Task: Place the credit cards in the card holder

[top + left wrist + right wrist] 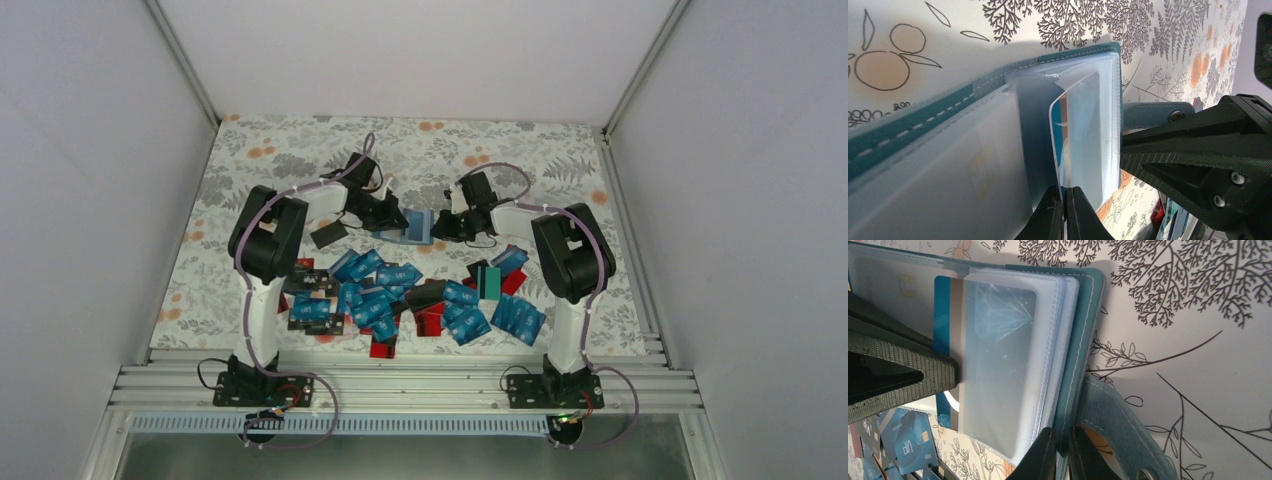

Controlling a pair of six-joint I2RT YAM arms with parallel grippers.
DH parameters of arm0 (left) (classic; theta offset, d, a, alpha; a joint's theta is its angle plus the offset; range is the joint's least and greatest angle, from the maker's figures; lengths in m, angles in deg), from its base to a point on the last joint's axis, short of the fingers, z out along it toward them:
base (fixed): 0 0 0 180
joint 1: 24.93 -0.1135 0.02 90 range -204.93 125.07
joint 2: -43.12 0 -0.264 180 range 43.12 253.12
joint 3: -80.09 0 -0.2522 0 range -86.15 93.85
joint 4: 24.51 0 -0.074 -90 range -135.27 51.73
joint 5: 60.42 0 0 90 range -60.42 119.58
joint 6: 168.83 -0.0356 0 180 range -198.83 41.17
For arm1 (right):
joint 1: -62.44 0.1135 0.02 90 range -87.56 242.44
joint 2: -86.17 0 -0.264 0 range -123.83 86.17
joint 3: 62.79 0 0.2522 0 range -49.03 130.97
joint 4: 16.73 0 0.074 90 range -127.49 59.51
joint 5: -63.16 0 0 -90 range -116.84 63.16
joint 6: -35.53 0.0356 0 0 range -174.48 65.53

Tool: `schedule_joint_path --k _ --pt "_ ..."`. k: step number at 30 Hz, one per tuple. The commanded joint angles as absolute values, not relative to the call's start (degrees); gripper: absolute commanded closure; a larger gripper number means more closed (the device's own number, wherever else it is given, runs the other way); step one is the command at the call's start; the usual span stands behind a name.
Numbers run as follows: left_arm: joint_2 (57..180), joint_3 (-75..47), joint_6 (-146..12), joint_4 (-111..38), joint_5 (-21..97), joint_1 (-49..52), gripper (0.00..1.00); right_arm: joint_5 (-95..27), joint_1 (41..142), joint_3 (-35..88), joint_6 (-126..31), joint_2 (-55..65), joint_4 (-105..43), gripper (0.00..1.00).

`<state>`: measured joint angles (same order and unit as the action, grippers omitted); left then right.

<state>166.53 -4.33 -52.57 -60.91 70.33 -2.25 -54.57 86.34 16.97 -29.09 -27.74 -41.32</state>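
Next, my left gripper opens, because it is pinching the blue card's near edge and bending the clear sleeve up. It should then put closed fingers on that edge.
The teal card holder lies open on the floral cloth between my two grippers. My left gripper is shut on the near edge of a blue credit card. The card's far part sits inside a clear sleeve of the holder. My right gripper is shut on the holder's teal cover, beside its snap strap. In the right wrist view the blue card shows partway under the sleeve. Many more credit cards lie scattered nearer the arm bases.
The heap holds mostly blue cards, with some red, black and one teal-green. A single black card lies apart by the left arm. White walls enclose the cloth on three sides.
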Motion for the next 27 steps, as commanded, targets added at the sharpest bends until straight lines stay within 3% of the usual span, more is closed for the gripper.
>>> schedule_joint_path --k 1,13,21,27 --pt "169.95 -3.13 -53.85 -63.25 69.13 -0.28 0.98 -56.37 86.83 18.11 -29.86 -29.86 -41.39 0.91" --pt "171.50 -1.21 -54.51 -65.08 68.37 0.98 0.97 -57.03 87.03 18.99 -30.37 -30.32 -41.74 0.91" --pt "171.75 0.72 -54.88 -67.28 65.80 2.26 0.83 -57.09 87.14 19.26 -30.56 -30.34 -41.92 0.92" --pt "171.83 2.63 -55.39 -69.73 62.43 3.05 0.79 -57.10 87.21 19.33 -30.63 -30.26 -42.00 0.92"
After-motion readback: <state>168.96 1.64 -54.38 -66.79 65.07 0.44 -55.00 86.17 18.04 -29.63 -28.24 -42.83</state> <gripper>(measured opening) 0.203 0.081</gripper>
